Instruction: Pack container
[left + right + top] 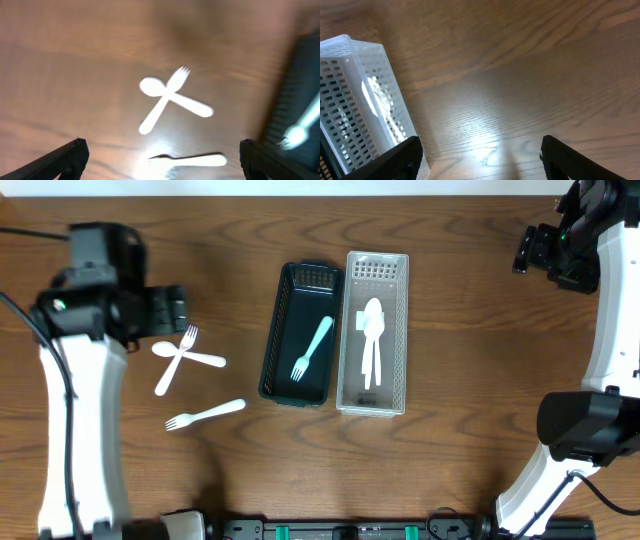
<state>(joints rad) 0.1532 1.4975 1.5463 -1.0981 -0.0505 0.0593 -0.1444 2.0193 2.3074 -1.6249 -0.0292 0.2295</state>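
The white fork is on top of the white spoon (pixel 181 353), so my left gripper should go down next to the fork's handle (pixel 168 377) until the fingers are on both sides of it.
A dark basket (pixel 277 350) holds a pale blue fork (pixel 312 348). A white basket (pixel 398 310) beside it holds white spoons (pixel 371 340). On the table to the left lie a white fork (pixel 176 360) crossed over a white spoon (pixel 190 356), and a second white fork (pixel 205 415) below them. My left gripper (pixel 175 308) is open high above the crossed pair; its wrist view shows them (pixel 172 97) and the other fork (pixel 192 160). My right gripper (pixel 535 252) is open and empty at the far right, high over bare wood.
The right wrist view shows the white basket's end (pixel 355 100) at the left and bare wood under the fingers. The dark basket's edge (pixel 295 100) is at the right of the left wrist view.
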